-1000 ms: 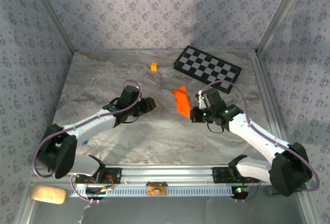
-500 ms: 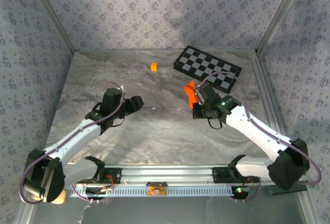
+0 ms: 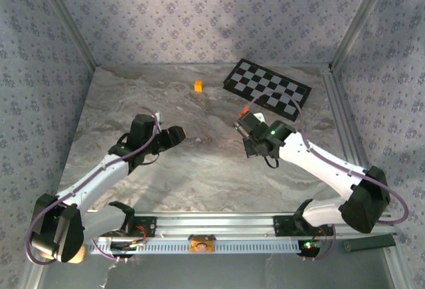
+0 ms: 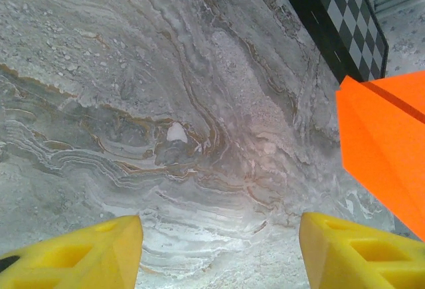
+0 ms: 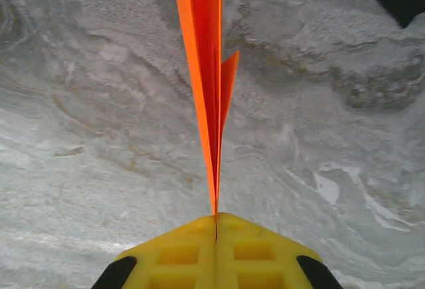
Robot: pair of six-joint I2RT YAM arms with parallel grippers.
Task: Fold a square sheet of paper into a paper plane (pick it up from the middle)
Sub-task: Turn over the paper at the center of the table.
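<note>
Next, I lay the orange paper plane (image 5: 203, 70), on edge near the checkered board, flat with my right gripper on the marble (image 3: 221, 148) between both grippers before pressing its fold.
The square sheet of paper is folded into a narrow, bright orange paper plane (image 5: 207, 70). The right wrist view shows it edge-on, layers pressed together, sticking out ahead of my right gripper (image 5: 216, 219), which is shut on its pointed end. From above, just a sliver of the orange paper plane (image 3: 246, 111) peeks out beside the right gripper (image 3: 244, 127). My left gripper (image 3: 175, 136) hovers over bare table to the left, well apart from the paper. In the left wrist view the gripper (image 4: 219, 256) is open and empty, and the paper plane (image 4: 388, 143) hangs at the right edge.
A black-and-white checkered board (image 3: 267, 90) lies at the back right, just beyond the right gripper. A tiny orange-yellow cube (image 3: 198, 86) sits near the back wall. Metal frame posts and patterned walls enclose the marble-patterned table (image 3: 133, 103).
The left gripper opened wider and drew back to the left. The right gripper turned and carried the paper farther back, so the wrist now covers most of it from above.
</note>
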